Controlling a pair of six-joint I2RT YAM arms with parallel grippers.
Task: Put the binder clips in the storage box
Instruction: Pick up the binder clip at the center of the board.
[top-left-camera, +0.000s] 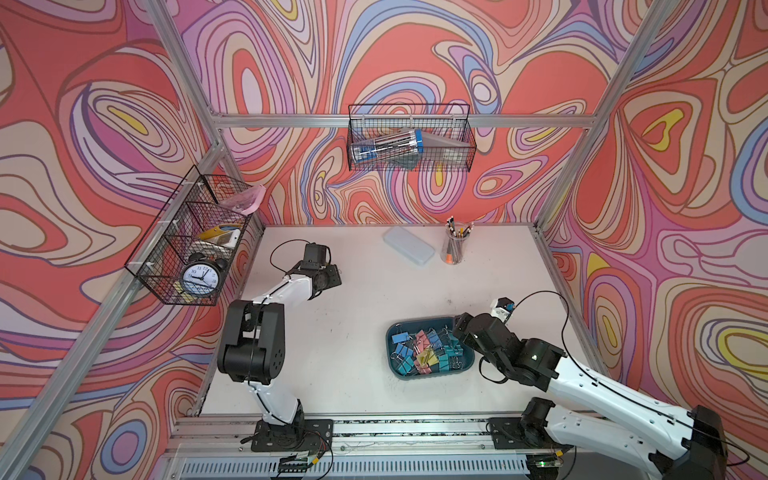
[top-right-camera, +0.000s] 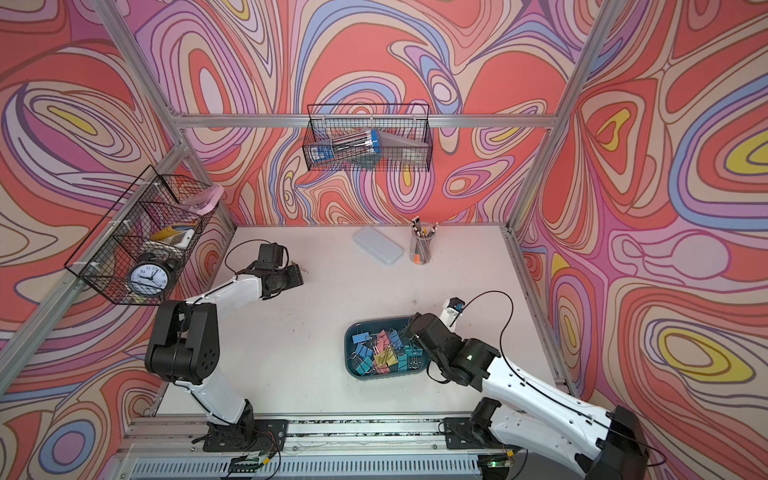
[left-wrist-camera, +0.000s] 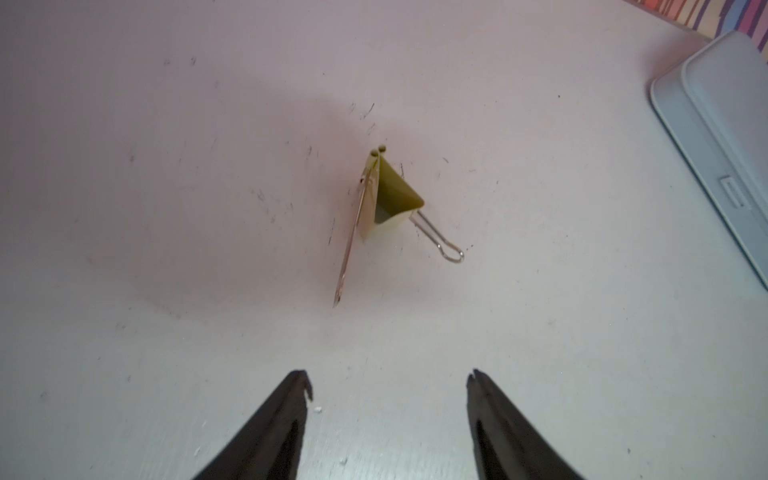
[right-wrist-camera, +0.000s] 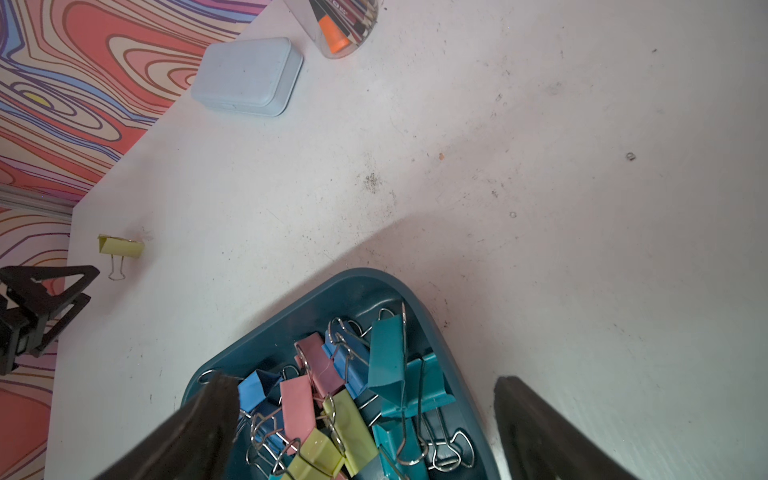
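Note:
Next, my left gripper reaches farther ahead and closes across the clip's body (left-wrist-camera: 386, 201), because the yellow binder clip lies past my open fingers, its wire handles spread (left-wrist-camera: 439, 240).
One yellow binder clip (left-wrist-camera: 390, 199) lies on the white table with its wire handles spread, a short way ahead of my left gripper (left-wrist-camera: 388, 376). That gripper is open and holds nothing. The right wrist view shows the same clip (right-wrist-camera: 121, 246) just beyond the left gripper (right-wrist-camera: 45, 299). The dark teal storage box (top-left-camera: 432, 372) sits at the front right and holds several binder clips (top-left-camera: 424, 349) in blue, pink, yellow and teal. My right gripper (right-wrist-camera: 365, 386) hangs open over the box's far right corner (right-wrist-camera: 291, 316), with nothing between its fingers.
A pale lidded case (top-left-camera: 409, 244) and a clear cup of pencils (top-left-camera: 455, 245) stand at the back of the table. Wire baskets hang on the left wall (top-left-camera: 187, 241) and on the back wall (top-left-camera: 409, 139).

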